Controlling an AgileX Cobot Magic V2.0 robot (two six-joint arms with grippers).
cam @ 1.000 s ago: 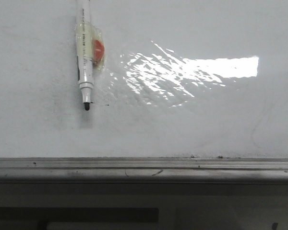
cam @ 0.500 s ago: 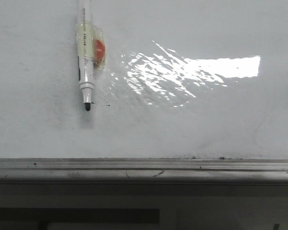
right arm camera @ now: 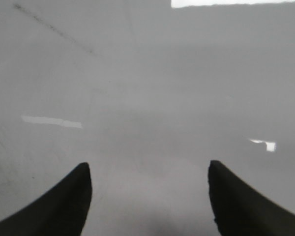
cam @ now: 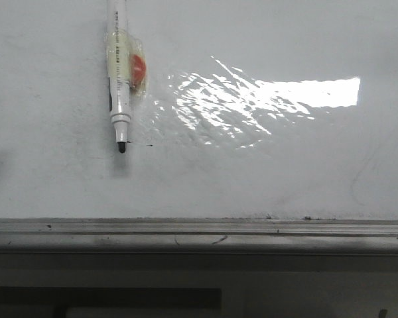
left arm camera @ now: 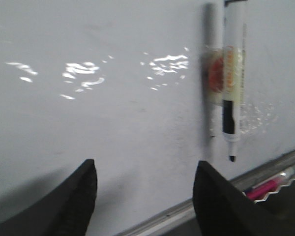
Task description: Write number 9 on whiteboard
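Observation:
My right gripper is facing empty board (right arm camera: 147,132), and the marker is hanging near my left gripper. Next, my left gripper gets the marker (cam: 119,89) and passes it over before writing.
The whiteboard (cam: 265,172) fills the front view, glossy white with a bright glare patch. No number 9 shows on it; only a tiny black dash (cam: 146,144) lies beside the marker's tip. A white marker (cam: 119,86) with a black tip hangs upright on the board, tip down, under clear tape with an orange-red disc (cam: 138,69). My left gripper (left arm camera: 146,162) is open and empty, facing the whiteboard (left arm camera: 113,123), with the marker (left arm camera: 233,93) off to one side of it. My right gripper (right arm camera: 148,163) is open and empty, facing bare board (right arm camera: 147,98). Neither gripper shows in the front view.
A grey metal ledge (cam: 199,235) runs along the board's lower edge. In the left wrist view a pink object (left arm camera: 263,189) in a clear crinkled wrapper lies below the ledge (left arm camera: 177,214). Faint smudges mark the board at the right.
A faint shadow has appeared at the left edge of the front view. The marker and the dash have not moved.

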